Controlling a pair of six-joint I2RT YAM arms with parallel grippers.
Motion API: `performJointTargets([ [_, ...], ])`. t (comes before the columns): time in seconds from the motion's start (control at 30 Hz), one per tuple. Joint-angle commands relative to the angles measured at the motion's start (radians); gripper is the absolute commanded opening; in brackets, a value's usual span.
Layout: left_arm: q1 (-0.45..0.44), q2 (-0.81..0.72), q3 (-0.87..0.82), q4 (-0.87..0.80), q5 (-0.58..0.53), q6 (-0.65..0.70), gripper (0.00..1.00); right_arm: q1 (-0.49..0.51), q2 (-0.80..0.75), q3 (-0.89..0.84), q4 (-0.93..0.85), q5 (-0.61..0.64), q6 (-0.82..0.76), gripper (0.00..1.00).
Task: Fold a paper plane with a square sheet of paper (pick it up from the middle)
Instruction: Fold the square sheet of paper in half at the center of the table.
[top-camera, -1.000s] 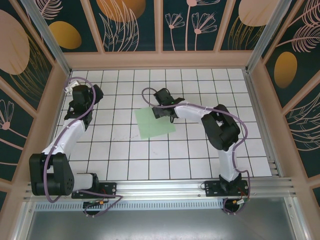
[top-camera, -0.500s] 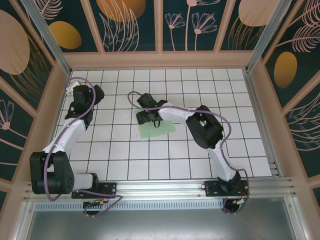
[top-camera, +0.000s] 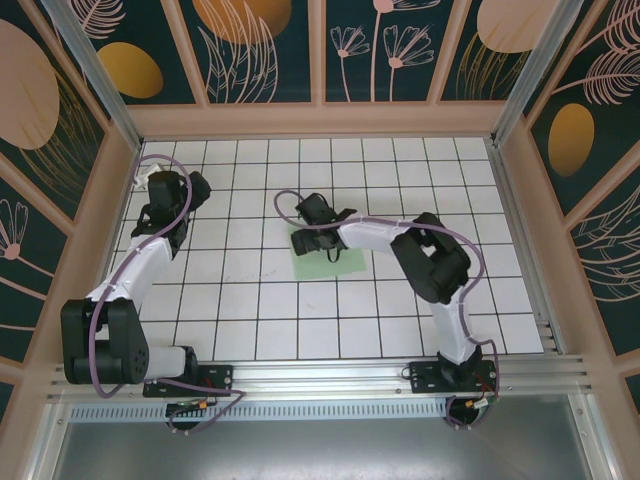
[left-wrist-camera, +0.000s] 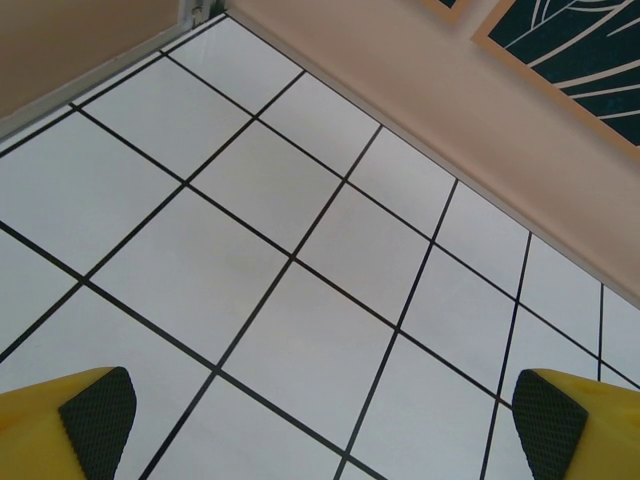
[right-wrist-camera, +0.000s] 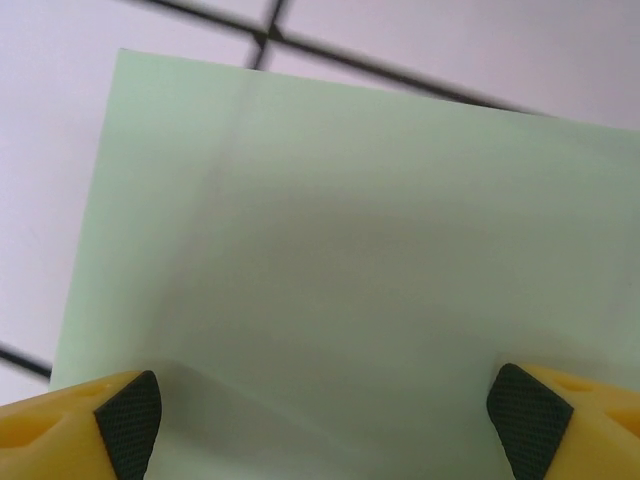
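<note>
The robot's right gripper has its open fingers close to one edge of the sheet (right-wrist-camera: 85, 220), so it should move back toward the sheet's middle (top-camera: 335, 258) and pinch up a fold there.
The square sheet of paper (top-camera: 338, 263) lies pale mint-green on the white grid tiles near the table's middle; its far part is hidden under my right gripper (top-camera: 312, 242). In the right wrist view the sheet (right-wrist-camera: 350, 230) spreads flat beneath the right gripper (right-wrist-camera: 328, 420), whose jaws stand wide open just above it with nothing between the pads (right-wrist-camera: 130, 420). A tile line showing faintly through and a low raised edge cross the paper there. My left gripper (top-camera: 158, 184) hovers open at the far left over bare tiles (left-wrist-camera: 300, 330), and its own wrist view of the gripper (left-wrist-camera: 322, 415) has only floor between the pads.
Peach-coloured walls (top-camera: 320, 120) enclose the tiled table on three sides. In the left wrist view the back wall's base (left-wrist-camera: 480, 150) runs close ahead. The aluminium rail (top-camera: 320, 375) with both arm bases bounds the near edge.
The right gripper swung left across the sheet, then came back a little to the right and nearer. Less of the paper shows now than a second ago. The left arm stayed put.
</note>
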Motion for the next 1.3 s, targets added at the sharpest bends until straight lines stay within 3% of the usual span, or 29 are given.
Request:
performJointTargets([
  [0.0, 0.006, 0.013, 0.019, -0.007, 0.025, -0.023, 0.98, -0.026, -0.027, -0.132, -0.200, -0.043, -0.038, 0.90],
  [0.33, 0.006, 0.022, -0.059, 0.085, 0.138, -0.009, 0.99, -0.063, -0.122, 0.059, -0.359, -0.021, 0.239, 0.99],
  [0.63, 0.006, 0.019, -0.259, 0.338, 0.317, 0.020, 0.98, -0.096, -0.061, 0.117, -0.464, -0.084, 0.267, 0.99],
  [1.27, 0.006, 0.035, -0.279, 0.390, 0.307, 0.043, 0.98, -0.099, 0.089, 0.158, -0.521, -0.097, 0.252, 0.99],
])
